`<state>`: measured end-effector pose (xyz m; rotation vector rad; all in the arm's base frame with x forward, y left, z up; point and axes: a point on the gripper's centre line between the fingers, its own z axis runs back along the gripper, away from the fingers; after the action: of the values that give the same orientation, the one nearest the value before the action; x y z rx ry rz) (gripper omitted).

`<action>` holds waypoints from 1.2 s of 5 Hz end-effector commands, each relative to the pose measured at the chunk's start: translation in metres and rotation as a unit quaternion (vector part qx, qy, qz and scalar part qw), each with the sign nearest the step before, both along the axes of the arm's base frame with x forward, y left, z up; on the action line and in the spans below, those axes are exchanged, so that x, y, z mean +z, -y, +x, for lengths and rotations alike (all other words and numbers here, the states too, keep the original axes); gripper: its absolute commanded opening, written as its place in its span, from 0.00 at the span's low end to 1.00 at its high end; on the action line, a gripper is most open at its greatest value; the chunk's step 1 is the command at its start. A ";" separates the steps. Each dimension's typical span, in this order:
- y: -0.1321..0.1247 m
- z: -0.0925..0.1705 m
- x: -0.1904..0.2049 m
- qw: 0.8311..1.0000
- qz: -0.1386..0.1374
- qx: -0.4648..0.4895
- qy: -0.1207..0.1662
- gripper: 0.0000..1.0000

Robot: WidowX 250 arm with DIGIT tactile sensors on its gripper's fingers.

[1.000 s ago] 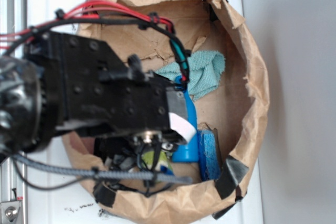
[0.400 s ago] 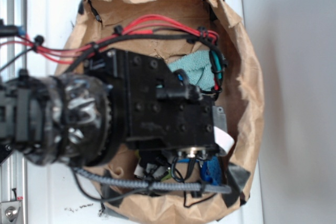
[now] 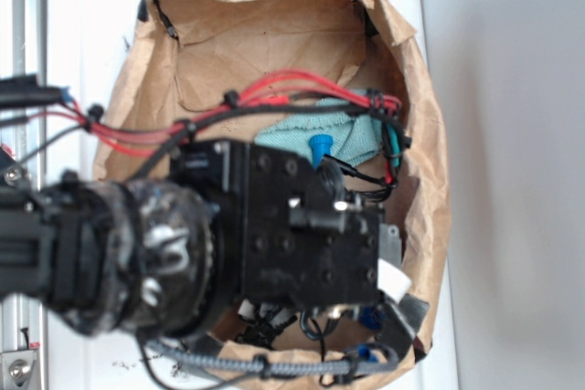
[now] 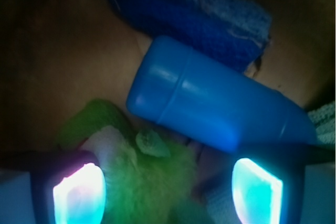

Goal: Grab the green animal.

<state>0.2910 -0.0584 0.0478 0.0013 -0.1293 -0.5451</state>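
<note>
The blue bottle's near edge (image 4: 191, 136) runs unbroken next to the animal's fuzzy body. The green animal (image 4: 149, 174) will therefore come loose and leave the bottle behind when I lift.
In the wrist view the green animal (image 4: 149, 174), a fuzzy lime-green plush with a pale patch, lies on the brown bag floor between my two glowing fingertips. My gripper (image 4: 168, 190) is open and straddles it, the left pad (image 4: 79, 195) close against its side, the right pad (image 4: 257, 190) apart from it. A blue bottle (image 4: 210, 103) lies on its side just beyond the plush. In the exterior view my black arm (image 3: 274, 235) covers the plush and the gripper's jaws deep in the paper bag (image 3: 274, 15).
A dark blue sponge (image 4: 199, 9) lies beyond the bottle. A teal cloth (image 3: 311, 130) and the bottle's blue cap (image 3: 320, 148) show above the arm. The bag's brown walls ring the arm closely on the right and front; red and black cables arch over it.
The arm has moved right and toward the front of the bag, sinking lower; it now covers the bottle and sponge that showed earlier, and more of the bag's back wall shows.
</note>
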 end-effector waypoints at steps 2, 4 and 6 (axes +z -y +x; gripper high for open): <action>0.013 -0.024 -0.015 0.999 0.024 -0.039 -0.012 0.24; 0.008 -0.013 -0.015 0.999 0.019 -0.021 -0.016 0.00; -0.020 0.001 0.014 0.999 0.009 0.042 -0.016 0.00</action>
<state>0.2839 -0.0386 0.0396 0.0043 -0.0182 -0.4728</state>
